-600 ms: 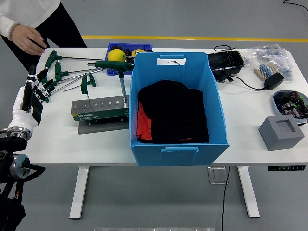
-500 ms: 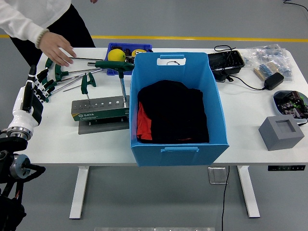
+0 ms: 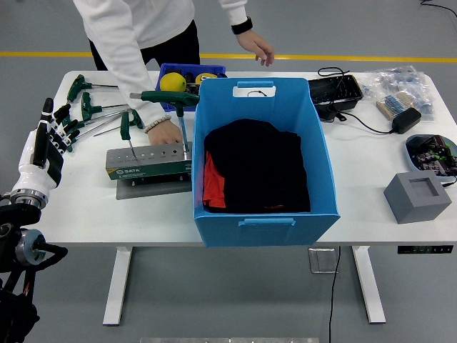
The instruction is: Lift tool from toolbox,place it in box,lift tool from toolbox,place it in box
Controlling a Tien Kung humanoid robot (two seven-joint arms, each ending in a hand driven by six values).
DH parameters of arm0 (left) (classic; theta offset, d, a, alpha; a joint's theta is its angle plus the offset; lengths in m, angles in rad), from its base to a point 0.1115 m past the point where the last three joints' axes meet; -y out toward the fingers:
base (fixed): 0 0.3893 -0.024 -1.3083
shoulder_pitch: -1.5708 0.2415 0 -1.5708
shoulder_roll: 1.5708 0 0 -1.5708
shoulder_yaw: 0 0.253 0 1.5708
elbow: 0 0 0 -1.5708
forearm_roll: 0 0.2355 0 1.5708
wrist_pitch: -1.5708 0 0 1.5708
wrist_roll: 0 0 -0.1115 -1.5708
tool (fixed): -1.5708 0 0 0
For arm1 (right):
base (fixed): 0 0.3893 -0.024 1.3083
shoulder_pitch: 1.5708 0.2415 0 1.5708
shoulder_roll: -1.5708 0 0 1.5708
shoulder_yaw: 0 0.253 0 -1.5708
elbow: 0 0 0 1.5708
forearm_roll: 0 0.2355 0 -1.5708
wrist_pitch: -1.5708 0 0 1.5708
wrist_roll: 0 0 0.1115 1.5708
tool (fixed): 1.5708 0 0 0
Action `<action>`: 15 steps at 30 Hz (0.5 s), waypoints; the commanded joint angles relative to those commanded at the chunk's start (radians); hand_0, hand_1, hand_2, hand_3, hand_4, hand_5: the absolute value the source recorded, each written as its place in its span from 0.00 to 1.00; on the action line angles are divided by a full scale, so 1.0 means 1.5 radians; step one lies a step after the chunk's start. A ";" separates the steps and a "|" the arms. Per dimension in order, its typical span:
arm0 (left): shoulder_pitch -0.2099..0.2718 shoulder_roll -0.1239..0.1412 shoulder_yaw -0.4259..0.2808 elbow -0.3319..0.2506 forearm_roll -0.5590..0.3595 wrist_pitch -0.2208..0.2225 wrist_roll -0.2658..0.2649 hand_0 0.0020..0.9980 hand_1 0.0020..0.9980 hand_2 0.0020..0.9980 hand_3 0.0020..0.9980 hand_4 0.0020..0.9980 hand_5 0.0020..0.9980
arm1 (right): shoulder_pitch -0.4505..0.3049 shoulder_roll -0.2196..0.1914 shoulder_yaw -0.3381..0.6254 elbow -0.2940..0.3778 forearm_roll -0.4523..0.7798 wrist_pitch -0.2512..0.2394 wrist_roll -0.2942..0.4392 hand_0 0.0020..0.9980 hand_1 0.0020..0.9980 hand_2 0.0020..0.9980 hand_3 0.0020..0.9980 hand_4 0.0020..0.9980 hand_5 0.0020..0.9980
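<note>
The tall tool (image 3: 169,98) will slide out with a longer stem when the robot lifts it, because its stem goes down into the grey tool rack (image 3: 187,148).
A grey tool rack (image 3: 148,163) sits on the white table (image 3: 86,207), left of a large blue box (image 3: 264,207). Two green T-handle tools stand in it: a small one (image 3: 130,123) and a tall one (image 3: 170,97). More green-handled tools (image 3: 82,107) lie loose behind the rack. The box holds black cloth (image 3: 257,164) with some red beside it. My left hand (image 3: 46,139) hovers at the table's left edge, fingers spread and holding nothing, well left of the rack. A person leans over the table; one hand (image 3: 164,133) rests at the rack, the other hand (image 3: 258,48) hangs behind the box.
A small blue bin (image 3: 170,70) with a yellow ball (image 3: 173,81) stands behind the rack. To the right of the box are a black tray (image 3: 334,90), a power adapter (image 3: 405,119), plastic bags (image 3: 396,82), a dish of parts (image 3: 432,151) and a grey block (image 3: 418,196).
The person has moved from the far left corner to lean over the table, bringing one hand down to the rack and the other behind the box. My left hand has not moved.
</note>
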 joint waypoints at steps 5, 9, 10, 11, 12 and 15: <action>0.000 0.000 0.001 0.000 0.000 0.001 0.000 0.88 0.91 1.00 0.83 0.97 0.91 | 0.001 -0.001 0.000 0.000 0.000 0.000 0.000 0.69 0.67 0.73 0.58 0.77 0.70; -0.001 0.000 0.003 -0.002 0.001 0.006 -0.007 0.88 0.91 1.00 0.83 0.97 0.91 | 0.001 -0.001 0.002 0.000 -0.001 0.000 0.000 0.69 0.67 0.73 0.58 0.77 0.70; -0.002 0.000 0.004 -0.002 0.002 0.009 -0.010 0.88 0.91 1.00 0.83 0.97 0.91 | 0.001 -0.001 0.002 0.000 -0.001 0.000 0.000 0.69 0.67 0.73 0.58 0.77 0.70; -0.002 0.000 0.004 -0.003 0.002 0.010 -0.012 0.88 0.91 1.00 0.83 0.97 0.88 | 0.001 -0.001 0.002 0.000 -0.001 0.000 0.000 0.69 0.67 0.73 0.58 0.77 0.70; -0.004 0.000 0.005 -0.003 0.002 0.014 -0.016 0.88 0.91 1.00 0.83 0.97 0.88 | 0.002 -0.001 0.002 0.000 -0.001 0.000 0.000 0.69 0.67 0.73 0.58 0.77 0.70; -0.008 0.004 0.011 -0.009 0.018 0.028 -0.027 0.88 0.91 1.00 0.83 0.97 0.88 | 0.002 -0.001 0.002 0.000 -0.001 0.000 0.000 0.69 0.67 0.73 0.58 0.77 0.70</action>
